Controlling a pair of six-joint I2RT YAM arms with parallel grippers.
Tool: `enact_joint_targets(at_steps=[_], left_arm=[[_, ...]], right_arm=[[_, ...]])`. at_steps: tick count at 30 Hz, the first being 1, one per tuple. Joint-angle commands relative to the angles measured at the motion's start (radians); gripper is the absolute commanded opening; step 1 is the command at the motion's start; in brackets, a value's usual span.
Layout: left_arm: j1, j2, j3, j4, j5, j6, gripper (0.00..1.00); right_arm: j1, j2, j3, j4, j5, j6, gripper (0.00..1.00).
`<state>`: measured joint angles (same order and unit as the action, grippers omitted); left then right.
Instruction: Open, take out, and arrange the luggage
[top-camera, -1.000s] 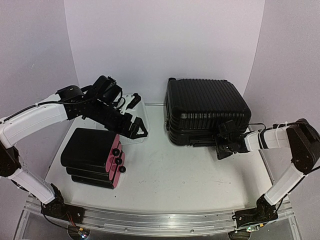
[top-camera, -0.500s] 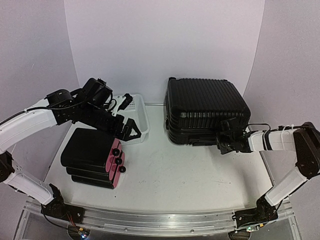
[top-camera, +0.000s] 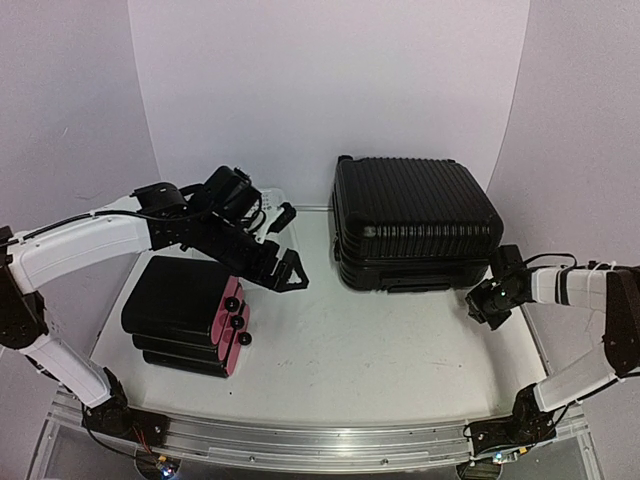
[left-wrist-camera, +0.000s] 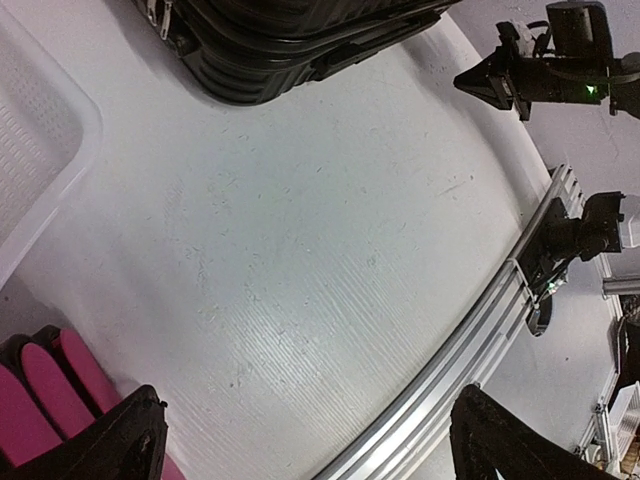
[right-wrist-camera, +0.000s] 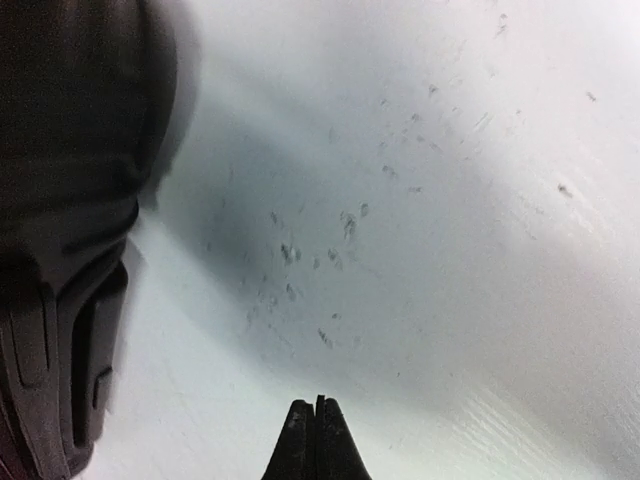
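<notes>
The robot's right gripper should turn the luggage around by its front handle (top-camera: 428, 287) before the left gripper unzips, because the luggage's zipper pulls (top-camera: 338, 246) sit back on the side facing the basket.
The luggage (top-camera: 415, 215), a big ribbed black suitcase, lies closed at the back right of the table; its front edge shows in the left wrist view (left-wrist-camera: 280, 50) and its corner, blurred, in the right wrist view (right-wrist-camera: 60, 250). My right gripper (top-camera: 478, 305) hovers just off the luggage's front right corner, apart from it, jaws shut on nothing (right-wrist-camera: 316, 405). My left gripper (top-camera: 290, 248) hangs wide open over the table between the basket and the luggage, with bare tabletop between its fingers (left-wrist-camera: 305, 410).
A smaller smooth black case (top-camera: 185, 310) with a pink side and black knobs lies at front left, its pink edge beside my left finger (left-wrist-camera: 40, 400). A white perforated basket (left-wrist-camera: 40, 150) stands at back left. A metal rail (top-camera: 320, 440) runs along the near edge.
My right gripper has shut and drawn back to the right, away from the luggage's front edge. My left arm has barely moved, still open.
</notes>
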<state>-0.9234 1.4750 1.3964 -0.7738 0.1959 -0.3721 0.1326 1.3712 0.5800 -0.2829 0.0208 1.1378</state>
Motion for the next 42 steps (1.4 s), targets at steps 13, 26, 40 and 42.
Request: enact_joint_targets(at_steps=[13,26,40,42], left_arm=[[-0.008,0.117,0.075,0.388,-0.002,0.156,0.99],[-0.009,0.004,-0.085,0.436,0.011,0.126,0.99],[-0.008,0.008,-0.094,0.453,0.052,0.168,0.99],[-0.008,0.024,-0.073,0.449,0.042,0.168,0.99]], right_arm=[[0.04,0.04,0.117,0.125,-0.365,0.105,0.64],[0.148,0.085,0.137,0.169,-0.021,0.431,0.75],[0.225,0.193,0.161,0.178,0.272,0.529,0.73],[0.225,0.219,0.153,0.176,0.314,0.545,0.72]])
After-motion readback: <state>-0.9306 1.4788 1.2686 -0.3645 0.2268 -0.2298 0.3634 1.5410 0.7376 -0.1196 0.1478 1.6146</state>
